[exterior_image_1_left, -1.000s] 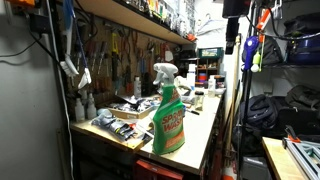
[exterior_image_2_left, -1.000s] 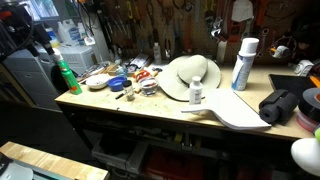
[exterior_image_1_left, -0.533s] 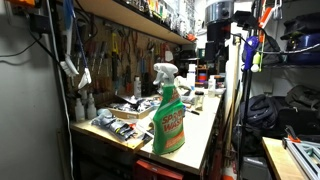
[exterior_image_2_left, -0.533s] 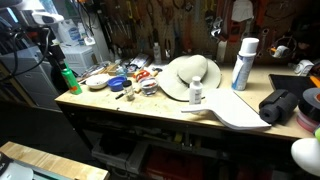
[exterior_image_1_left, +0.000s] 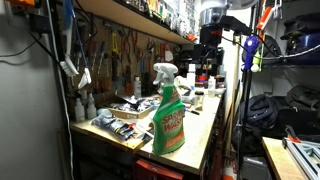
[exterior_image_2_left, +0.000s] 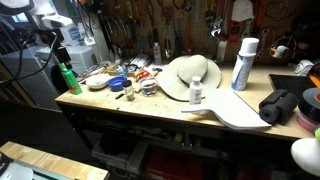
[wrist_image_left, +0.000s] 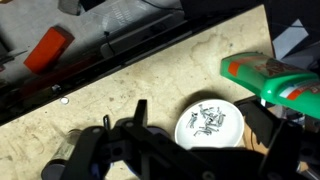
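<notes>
The white dish's rim is still well below my open fingers, and there is clear bench (wrist_image_left: 161, 88) beside it. I should continue to lower my gripper until its fingers straddle that rim (wrist_image_left: 179, 126).
My gripper (wrist_image_left: 188, 160) is open and empty. In the wrist view its dark fingers frame a white dish of small screws (wrist_image_left: 210, 124) on the workbench top (wrist_image_left: 120, 90). A green spray bottle (wrist_image_left: 268, 74) lies at the right edge of that view. In both exterior views the gripper (exterior_image_1_left: 207, 62) (exterior_image_2_left: 57, 57) hangs above the bench end, near the green spray bottle (exterior_image_2_left: 66, 77). That bottle stands large in the foreground of an exterior view (exterior_image_1_left: 168, 115).
A red object (wrist_image_left: 48, 47) lies below the bench edge. On the bench are a white hat-shaped object (exterior_image_2_left: 190, 75), a spray can (exterior_image_2_left: 243, 63), a small white bottle (exterior_image_2_left: 196, 93), a blue lid (exterior_image_2_left: 118, 84) and a black bundle (exterior_image_2_left: 283, 105). Tools hang on the back wall (exterior_image_2_left: 160, 25).
The arm has moved down toward the bench end by the green spray bottle. Nothing on the bench has moved.
</notes>
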